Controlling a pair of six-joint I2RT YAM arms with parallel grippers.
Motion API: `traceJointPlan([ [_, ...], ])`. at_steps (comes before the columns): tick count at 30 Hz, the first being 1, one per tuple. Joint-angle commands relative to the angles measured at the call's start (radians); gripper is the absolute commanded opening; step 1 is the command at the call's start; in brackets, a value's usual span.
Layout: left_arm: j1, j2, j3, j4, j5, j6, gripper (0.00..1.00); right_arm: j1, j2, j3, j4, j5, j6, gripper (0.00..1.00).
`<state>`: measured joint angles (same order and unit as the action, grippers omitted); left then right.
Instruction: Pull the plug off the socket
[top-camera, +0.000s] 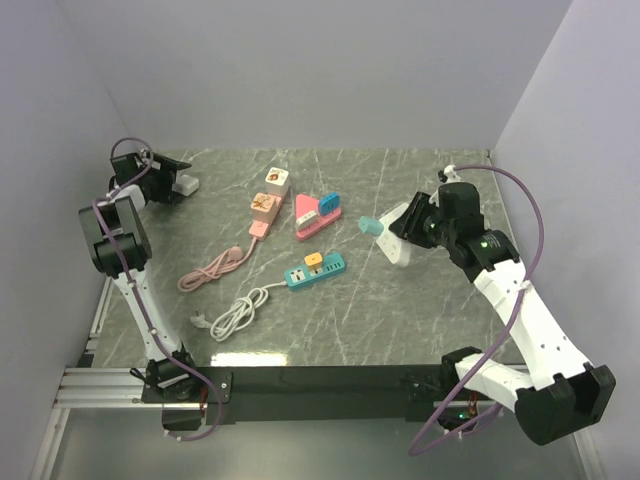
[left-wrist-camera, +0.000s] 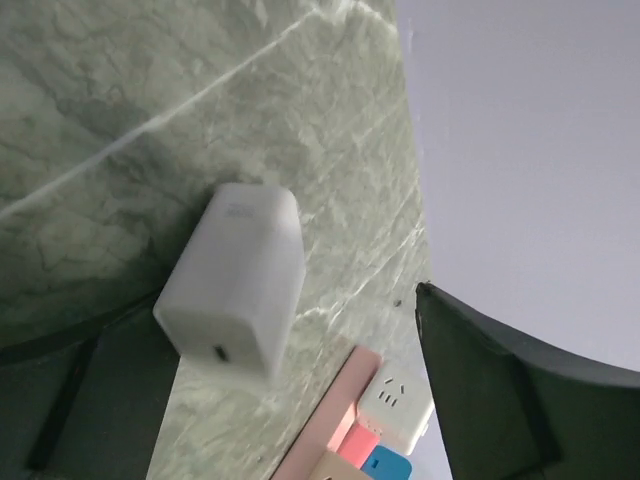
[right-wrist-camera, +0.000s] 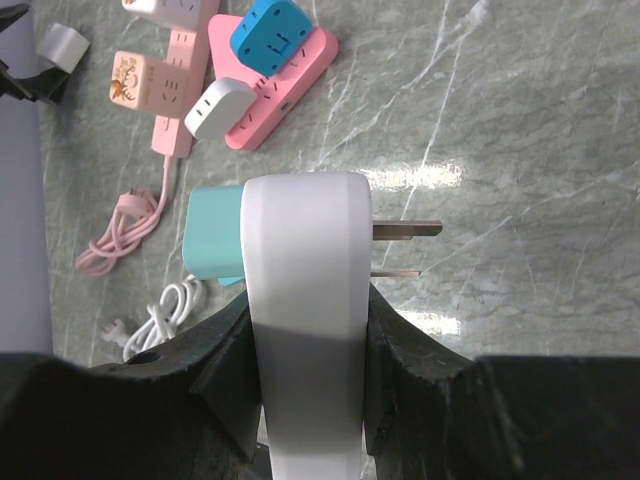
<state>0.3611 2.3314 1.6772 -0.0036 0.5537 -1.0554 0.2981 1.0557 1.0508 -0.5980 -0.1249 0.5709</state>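
I keep moving my left gripper over until it grips the plug, because the teal plug sticks out of the white socket adapter (top-camera: 397, 248), clear of my right gripper.
My right gripper (top-camera: 410, 232) is shut on a white socket adapter (right-wrist-camera: 305, 300) and holds it above the table. Two metal prongs (right-wrist-camera: 405, 232) stick out of one side of it. A teal plug (right-wrist-camera: 212, 245) sits in its other side and shows in the top view (top-camera: 369, 224). My left gripper (top-camera: 168, 186) is at the far left back of the table, open, with a white charger cube (left-wrist-camera: 235, 280) lying on the marble between its dark fingers (left-wrist-camera: 500, 390). The cube also shows in the top view (top-camera: 187, 185).
A pink power strip (top-camera: 262, 212) with cube plugs and a coiled pink cord (top-camera: 212, 268) lies mid-table. A pink triangular socket (top-camera: 312, 217) carries blue and white plugs. A teal strip (top-camera: 315, 271) with a white cable (top-camera: 237, 312) lies nearer. Walls close in on three sides.
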Motion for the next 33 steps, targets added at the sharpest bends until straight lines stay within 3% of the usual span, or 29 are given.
traceJointPlan([
  [1, -0.007, -0.050, -0.025, -0.079, -0.053, -0.017, 0.99, -0.007, -0.040, 0.038, 0.064, -0.004, -0.005, 0.00],
  [7, -0.005, -0.167, -0.129, -0.216, -0.123, -0.074, 0.99, -0.007, -0.042, 0.054, 0.038, 0.056, -0.003, 0.00],
  [14, -0.013, -0.378, -0.324, -0.191, -0.095, -0.042, 0.99, -0.034, 0.001, 0.071, -0.029, 0.160, 0.007, 0.00],
  [19, -0.112, -0.598, -0.373, -0.263, -0.069, 0.243, 0.99, -0.042, 0.020, 0.080, -0.013, 0.108, -0.055, 0.00],
  [21, -0.223, -0.656, -0.359, -0.359, -0.055, 0.393, 0.99, -0.042, 0.036, 0.095, -0.022, 0.039, -0.098, 0.00],
  [23, -0.334, -0.684, -0.367, -0.426, -0.063, 0.452, 0.99, -0.042, 0.050, 0.100, -0.020, -0.010, -0.120, 0.00],
  [28, -0.516, -0.779, -0.505, -0.339, 0.034, 0.293, 0.99, -0.039, -0.002, 0.040, 0.070, -0.007, -0.163, 0.00],
  [33, -0.675, -0.797, -0.554, -0.165, 0.055, 0.016, 0.99, 0.019, -0.032, -0.026, 0.173, 0.089, -0.210, 0.00],
])
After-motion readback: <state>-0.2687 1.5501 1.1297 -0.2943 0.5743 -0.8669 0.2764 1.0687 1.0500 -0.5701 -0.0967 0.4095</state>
